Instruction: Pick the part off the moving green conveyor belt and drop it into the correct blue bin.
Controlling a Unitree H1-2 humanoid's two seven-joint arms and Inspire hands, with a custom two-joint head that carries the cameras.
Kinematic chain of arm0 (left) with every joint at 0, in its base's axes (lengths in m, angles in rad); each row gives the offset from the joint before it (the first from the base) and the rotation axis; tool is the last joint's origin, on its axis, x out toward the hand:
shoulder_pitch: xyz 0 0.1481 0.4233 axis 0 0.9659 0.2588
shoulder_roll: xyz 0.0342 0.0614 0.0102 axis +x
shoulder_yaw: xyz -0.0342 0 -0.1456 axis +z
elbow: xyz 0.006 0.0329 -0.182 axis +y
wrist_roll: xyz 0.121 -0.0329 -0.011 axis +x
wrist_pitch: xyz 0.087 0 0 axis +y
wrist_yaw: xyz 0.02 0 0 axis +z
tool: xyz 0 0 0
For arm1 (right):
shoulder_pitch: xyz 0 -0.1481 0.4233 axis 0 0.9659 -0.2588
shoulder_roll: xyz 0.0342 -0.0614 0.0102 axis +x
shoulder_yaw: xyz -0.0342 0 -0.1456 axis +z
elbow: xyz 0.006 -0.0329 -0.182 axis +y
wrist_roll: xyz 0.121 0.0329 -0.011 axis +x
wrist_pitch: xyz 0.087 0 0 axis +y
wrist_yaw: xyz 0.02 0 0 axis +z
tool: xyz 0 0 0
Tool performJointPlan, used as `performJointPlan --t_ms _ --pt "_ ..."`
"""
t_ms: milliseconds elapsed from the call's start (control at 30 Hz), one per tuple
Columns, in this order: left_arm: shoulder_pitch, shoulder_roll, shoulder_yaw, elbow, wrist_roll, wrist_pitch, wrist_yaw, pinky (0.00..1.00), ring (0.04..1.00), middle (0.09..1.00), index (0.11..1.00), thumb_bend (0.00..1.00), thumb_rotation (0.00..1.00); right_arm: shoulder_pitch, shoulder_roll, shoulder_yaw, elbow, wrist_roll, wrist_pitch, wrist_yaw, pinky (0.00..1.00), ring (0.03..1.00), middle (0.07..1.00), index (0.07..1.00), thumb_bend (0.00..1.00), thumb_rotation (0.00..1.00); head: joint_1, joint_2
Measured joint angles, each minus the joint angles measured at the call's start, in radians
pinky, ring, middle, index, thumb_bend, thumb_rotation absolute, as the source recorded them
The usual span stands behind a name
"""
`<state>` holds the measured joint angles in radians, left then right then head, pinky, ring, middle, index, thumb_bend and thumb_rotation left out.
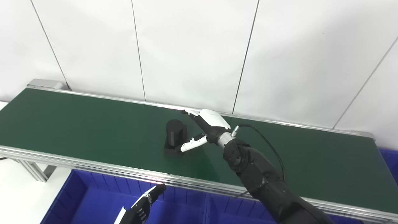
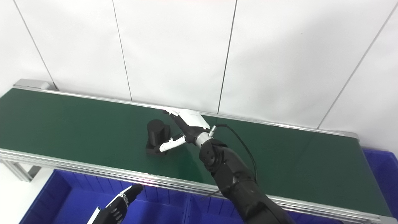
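The black cylinder (image 1: 175, 133) goes straight into the matching black base, so I expect the square base (image 1: 173, 151) to come along as one piece when I pick up the part.
A black part (image 1: 174, 137), a short cylinder standing on a square base, sits on the green conveyor belt (image 1: 77, 124) near its middle. My right hand (image 1: 205, 127) is open just to the right of it. Its thumb (image 1: 192, 143) reaches to the base's front right corner, and its fingers extend past the part's far right side. Whether the hand touches the part I cannot tell. My left hand (image 1: 143, 205) hangs low at the bottom edge over the blue bin (image 1: 93, 199), only partly in view, fingers extended.
Blue bins (image 2: 199, 211) run along the belt's near side below its aluminium rail, with a divider between two compartments. Another blue bin (image 1: 388, 161) shows at the belt's right end. A white panelled wall stands close behind the belt.
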<state>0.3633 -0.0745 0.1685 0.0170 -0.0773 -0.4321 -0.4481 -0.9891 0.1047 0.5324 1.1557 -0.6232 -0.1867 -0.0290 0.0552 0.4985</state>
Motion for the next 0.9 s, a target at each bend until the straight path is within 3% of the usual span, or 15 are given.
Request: performJointPlan --t_ms 267,433,533,633,700,733,800,900 --pt "0.023 0.0 -0.024 -0.034 0.015 -0.001 0.021 0.97 0.932 0.893 0.859 0.79 0.4 -0.038 0.068 0.016 0.143 0.003 -0.02 -0.057 0.78 0.879 0.926 0.926 0.96 0.45 0.009 0.006" --pt "0.037 -0.002 -0.028 -0.039 0.015 -0.001 0.03 0.99 0.943 0.894 0.857 0.8 0.38 -0.062 0.087 -0.006 0.189 0.036 -0.03 -0.064 0.65 0.816 0.891 0.907 0.93 0.41 0.012 0.012" --pt "0.05 -0.005 -0.027 -0.046 0.01 -0.001 0.033 0.99 0.946 0.894 0.859 0.81 0.37 -0.061 0.096 -0.042 0.219 0.073 -0.034 -0.072 0.56 0.685 0.803 0.853 0.87 0.31 0.012 0.015" --pt "0.058 -0.006 -0.027 -0.048 0.007 -0.001 0.033 1.0 0.951 0.894 0.858 0.82 0.37 -0.062 0.099 -0.062 0.234 0.098 -0.036 -0.082 0.55 0.642 0.737 0.802 0.8 0.22 0.014 0.018" --pt "0.061 -0.006 -0.027 -0.054 0.005 -0.001 0.032 1.0 0.957 0.897 0.859 0.82 0.36 -0.061 0.103 -0.062 0.241 0.098 -0.037 -0.102 0.5 0.571 0.645 0.732 0.7 0.07 0.014 0.021" --pt "0.063 -0.006 -0.027 -0.056 -0.002 -0.001 0.031 1.0 0.959 0.897 0.859 0.82 0.36 -0.06 0.105 -0.061 0.243 0.098 -0.037 -0.111 0.43 0.5 0.515 0.601 0.58 0.02 0.014 0.021" --pt "0.066 -0.006 -0.026 -0.057 -0.015 -0.001 0.025 1.0 0.959 0.896 0.862 0.82 0.35 -0.053 0.113 -0.06 0.246 0.097 -0.039 -0.142 0.36 0.432 0.454 0.55 0.52 0.0 0.02 0.023" --pt "0.07 -0.008 -0.022 -0.057 -0.016 -0.001 0.016 1.0 0.959 0.896 0.866 0.82 0.35 -0.037 0.126 -0.055 0.248 0.094 -0.049 -0.188 0.36 0.437 0.449 0.541 0.52 0.0 0.02 0.025"
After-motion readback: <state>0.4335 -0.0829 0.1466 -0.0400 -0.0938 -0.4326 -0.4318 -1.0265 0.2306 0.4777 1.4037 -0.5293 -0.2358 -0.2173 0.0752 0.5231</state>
